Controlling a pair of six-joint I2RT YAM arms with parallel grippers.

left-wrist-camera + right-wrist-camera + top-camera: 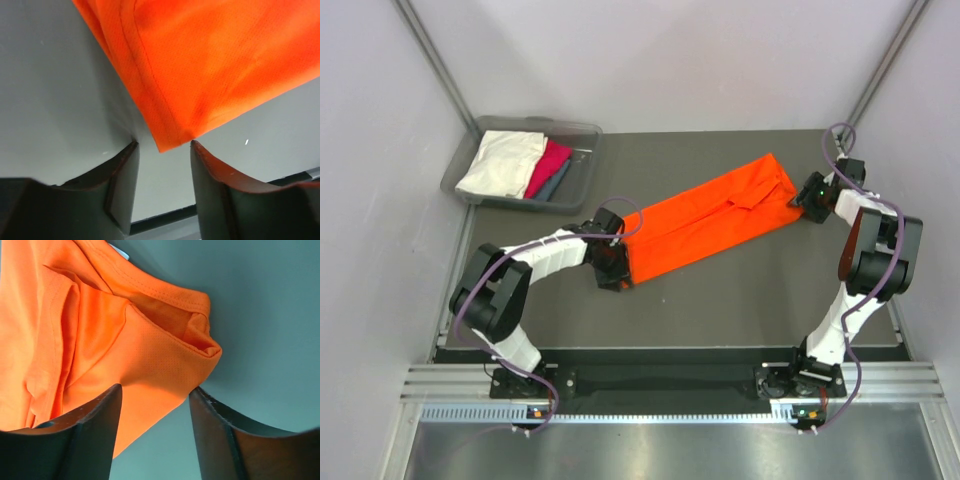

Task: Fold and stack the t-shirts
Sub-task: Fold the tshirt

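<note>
The orange t-shirt's long strip points away from me at a slant. Next, I grab the corner beside its collar with my right gripper and swing the strip straight before the next fold.
The bright orange t-shirt lies folded into a long strip slanting across the table, from near left to far right. My left gripper is open at its near-left end; in the left wrist view the hemmed corner sits just ahead of the gap between the fingers. My right gripper is open at the far-right end; in the right wrist view the collar end of the shirt lies between and ahead of the fingers. Neither gripper holds cloth.
A grey plastic bin stands at the back left, holding folded cream-white, magenta-pink and teal-grey shirts. Grey walls enclose the table on three sides.
</note>
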